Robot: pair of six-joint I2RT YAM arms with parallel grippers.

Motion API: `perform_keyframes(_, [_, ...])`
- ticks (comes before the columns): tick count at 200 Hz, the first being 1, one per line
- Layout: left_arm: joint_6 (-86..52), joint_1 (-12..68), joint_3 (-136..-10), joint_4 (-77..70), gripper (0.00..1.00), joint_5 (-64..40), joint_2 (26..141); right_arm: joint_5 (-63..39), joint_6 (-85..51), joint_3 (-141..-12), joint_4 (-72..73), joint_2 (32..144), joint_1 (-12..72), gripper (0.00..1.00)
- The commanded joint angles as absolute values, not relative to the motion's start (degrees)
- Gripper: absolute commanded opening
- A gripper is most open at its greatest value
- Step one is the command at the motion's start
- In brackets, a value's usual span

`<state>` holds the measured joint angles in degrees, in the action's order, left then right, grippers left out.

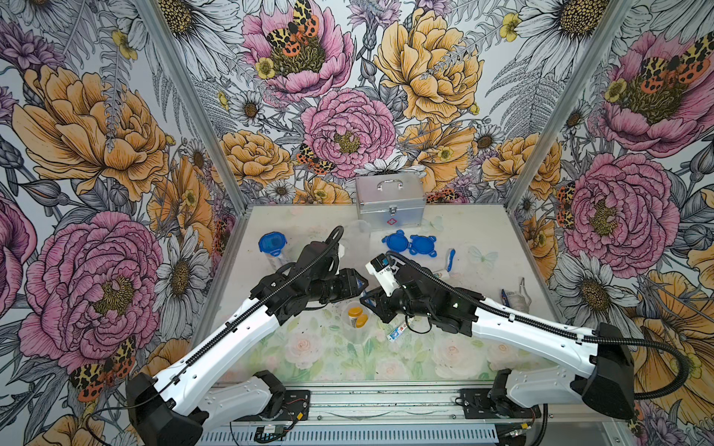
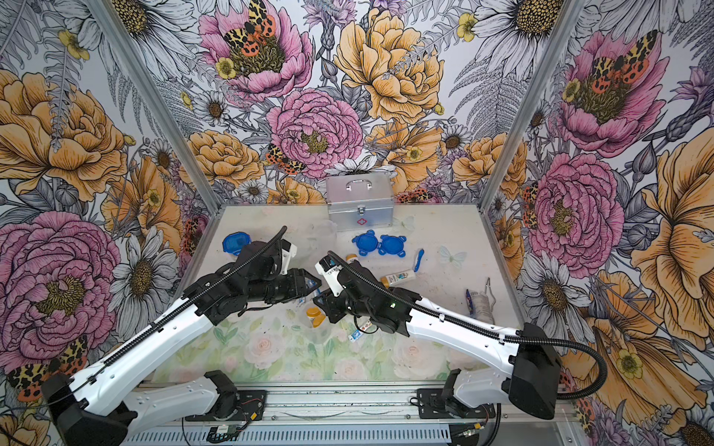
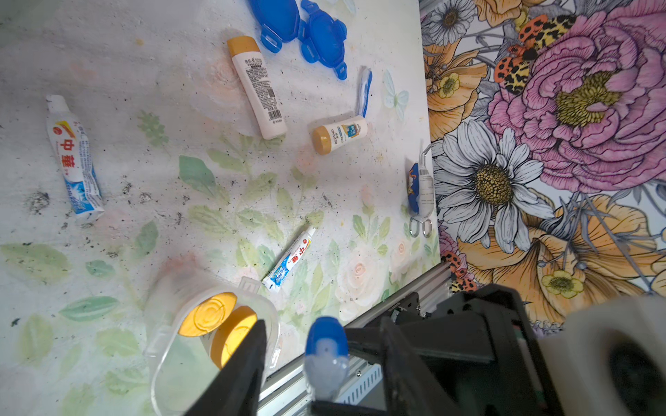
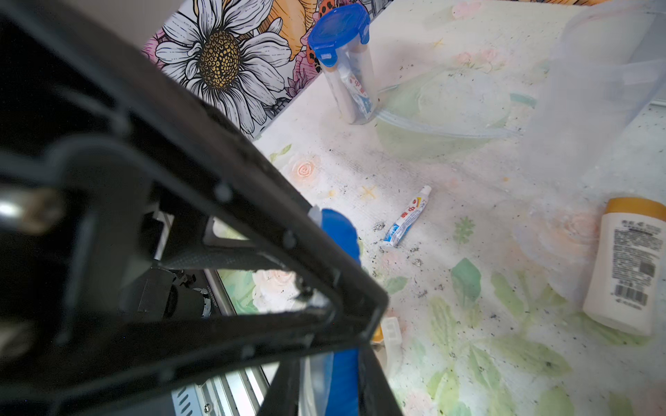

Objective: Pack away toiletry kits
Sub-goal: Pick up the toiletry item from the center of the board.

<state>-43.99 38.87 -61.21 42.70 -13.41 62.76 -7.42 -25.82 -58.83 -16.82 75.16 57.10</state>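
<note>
The robot has the toothbrush crosswise above the clear cup, so the left gripper should grab its loose end [image 3: 327, 352] and tilt it into the cup to free the right gripper.
Both grippers meet over the middle of the table. My right gripper [image 1: 371, 305] [image 4: 329, 389] is shut on a blue-white toothbrush [image 4: 342, 381]. The brush's free end [image 3: 326, 354] pokes between the fingers of my left gripper [image 1: 361, 284] [image 3: 324, 335], which stands open around it with a gap on each side. Just below them a clear cup [image 1: 353, 328] [image 3: 162, 345] holds two white bottles with yellow caps [image 3: 209, 313]. Loose on the table lie two white-blue tubes [image 3: 288, 259] [image 3: 74, 158], two bottles [image 3: 257, 86] [image 3: 338, 133] and a second toothbrush [image 1: 451, 258].
A packed cup with a blue lid [image 1: 272, 247] stands at the left wall. An empty clear cup [image 1: 357, 235] and two blue lids [image 1: 409, 243] lie in front of the silver case [image 1: 390, 200]. A small bundle [image 1: 514, 297] rests by the right wall.
</note>
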Motion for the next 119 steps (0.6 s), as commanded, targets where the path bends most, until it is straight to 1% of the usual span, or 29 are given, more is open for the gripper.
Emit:
perform_keyframes(1, [-44.6, 39.1, -60.1, 40.5, 0.38, -14.6, 62.6, -8.2, -25.7, -60.8, -14.2, 75.8, 57.7, 0.10])
perform_keyframes(22, [-44.6, 39.0, -59.7, 40.5, 0.25, -14.6, 62.3, -8.3, -25.8, -60.7, -14.0, 75.9, 58.0, 0.10])
perform_keyframes(50, [-44.1, 38.9, -59.3, 40.5, 0.13, -14.9, 61.7, -8.4, -25.8, -60.5, -13.9, 76.1, 58.1, 0.10])
perform_keyframes(59, [-44.0, 38.9, -59.1, 40.5, 0.10, -15.1, 61.3, -8.2, -25.8, -60.5, -13.9, 76.1, 58.2, 0.12])
perform_keyframes(67, [-43.7, 38.9, -58.9, 40.6, 0.08, -15.0, 61.0, -7.9, -25.9, -60.5, -14.0, 76.0, 58.2, 0.17])
perform_keyframes(82, [-43.0, 38.9, -58.5, 40.8, 0.06, -14.5, 59.9, -6.9, -26.6, -60.2, -14.0, 75.8, 58.1, 0.31])
perform_keyframes(97, [-41.0, 39.6, -58.8, 42.4, 0.05, -12.2, 58.6, -5.3, -27.6, -59.7, -14.0, 75.2, 58.0, 0.38])
perform_keyframes(102, [-40.1, 40.0, -59.2, 43.2, 0.05, -11.0, 58.3, -4.8, -28.0, -59.4, -14.0, 74.9, 58.0, 0.46])
perform_keyframes(109, [-38.8, 40.7, -59.4, 44.3, 0.05, -9.5, 57.9, -4.3, -28.5, -59.0, -14.1, 74.6, 57.9, 0.55])
perform_keyframes(119, [-37.1, 41.8, -59.6, 45.6, 0.05, -7.0, 57.5, -3.8, -29.2, -58.3, -14.0, 73.9, 57.6, 0.65])
